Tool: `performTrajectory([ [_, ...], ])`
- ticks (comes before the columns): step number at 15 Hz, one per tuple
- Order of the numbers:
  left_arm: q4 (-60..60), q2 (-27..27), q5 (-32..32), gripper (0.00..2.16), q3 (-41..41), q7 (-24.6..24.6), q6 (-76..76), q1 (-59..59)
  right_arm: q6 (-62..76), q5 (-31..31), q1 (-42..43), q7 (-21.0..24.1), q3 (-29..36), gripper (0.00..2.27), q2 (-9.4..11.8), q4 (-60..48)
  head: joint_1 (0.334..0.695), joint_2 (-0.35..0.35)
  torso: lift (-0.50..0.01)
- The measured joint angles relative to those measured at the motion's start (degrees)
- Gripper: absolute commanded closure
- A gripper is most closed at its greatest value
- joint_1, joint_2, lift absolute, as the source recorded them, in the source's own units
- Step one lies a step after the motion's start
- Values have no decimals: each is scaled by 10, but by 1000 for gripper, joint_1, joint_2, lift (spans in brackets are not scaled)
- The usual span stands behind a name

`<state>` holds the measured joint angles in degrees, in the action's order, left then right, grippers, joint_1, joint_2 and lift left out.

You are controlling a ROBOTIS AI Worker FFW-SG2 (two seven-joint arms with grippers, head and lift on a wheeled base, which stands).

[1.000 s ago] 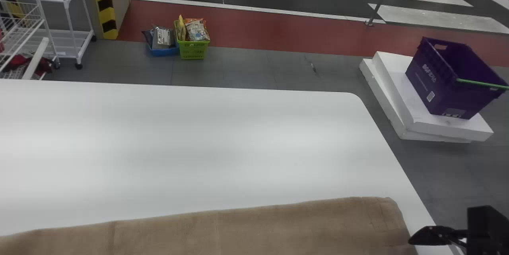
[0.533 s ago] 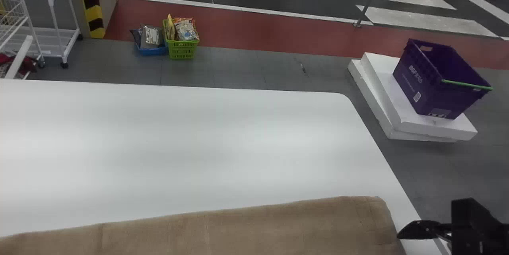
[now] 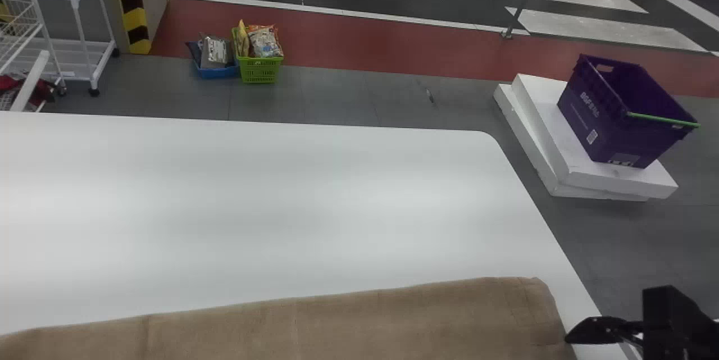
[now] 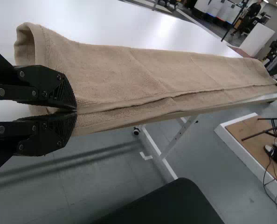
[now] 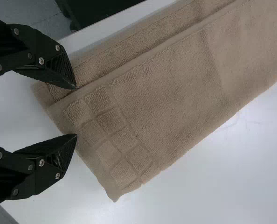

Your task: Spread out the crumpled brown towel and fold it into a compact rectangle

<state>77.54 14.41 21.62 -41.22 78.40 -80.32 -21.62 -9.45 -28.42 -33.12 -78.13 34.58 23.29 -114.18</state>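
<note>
My gripper will crease the upper layer diagonally over the flat lower layer when it pulls, as the lower layer (image 5: 129, 52) shows past the upper layer's free edge (image 5: 91, 88).
Along the table's near edge the brown towel (image 3: 337, 320) lies as a long folded strip. My right gripper (image 3: 595, 331) is at the strip's right end in the head view. In the right wrist view the right gripper (image 5: 76, 112) stands open over the short end of the towel (image 5: 176, 98), its fingers apart. From the left wrist view, the left gripper (image 4: 76, 112) is closed on the towel's edge at the other end, with the towel (image 4: 143, 70) stretching away from it in layers.
The white table (image 3: 253, 197) reaches beyond the towel. Past its right edge a purple crate (image 3: 612, 118) stands on white slabs (image 3: 567, 163) on the floor. Green (image 3: 260, 69) and blue (image 3: 216, 72) baskets and a white rack (image 3: 73, 62) are behind the table.
In the head view the whole scene, right gripper included, has shifted left and then slightly back right. The towel keeps its strip shape.
</note>
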Motion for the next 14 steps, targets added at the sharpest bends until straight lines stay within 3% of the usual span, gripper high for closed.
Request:
performTrajectory([
  [7,0,-1,0,994,0,0,0,0,1,-5,8,0,-6,589,-3,6,695,-255,-127],
  [10,-1,-1,0,994,0,0,0,0,-3,0,14,0,-7,822,-4,8,695,-247,-127],
  [14,-1,0,0,994,0,0,0,0,-4,2,17,0,-7,826,-4,10,695,-245,-127],
])
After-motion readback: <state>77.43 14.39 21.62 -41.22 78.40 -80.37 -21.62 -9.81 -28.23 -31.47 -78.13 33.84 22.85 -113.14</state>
